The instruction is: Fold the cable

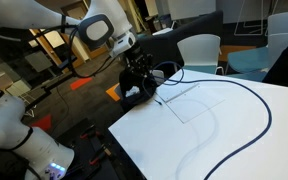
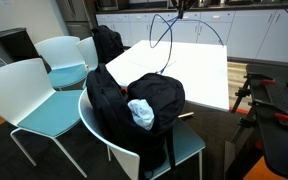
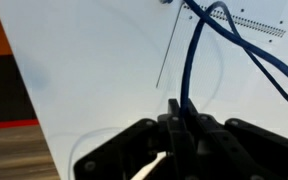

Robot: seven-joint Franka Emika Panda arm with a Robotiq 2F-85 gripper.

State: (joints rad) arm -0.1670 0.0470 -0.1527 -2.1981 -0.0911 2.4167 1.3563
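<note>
The cable's long run [image 1: 269,112] still spreads wide over the white table, so my gripper should rise high and pull it in before lowering the cable by the backpack [image 1: 152,98].
The cable [image 1: 256,93] is a thin dark cord. It curves across the white table [image 1: 234,150] from the far corner round the right side to the front. My gripper [image 1: 142,82] hangs over that far corner, shut on the cable partway along, with one end dangling free. In the wrist view the fingers [image 3: 174,112] pinch the blue-black cable [image 3: 192,60], which rises from between them and splits into strands running off to the right. In an exterior view the lifted cable [image 2: 156,35] arches in loops above the far side of the table [image 2: 199,70].
A clear flat sheet [image 1: 196,100] lies on the table beside the gripper. A black backpack [image 2: 134,100] sits on a teal chair [image 2: 44,110] at the table's edge. More chairs [image 1: 199,50] stand behind the table. A dotted strip [image 3: 254,22] lies beyond the cable.
</note>
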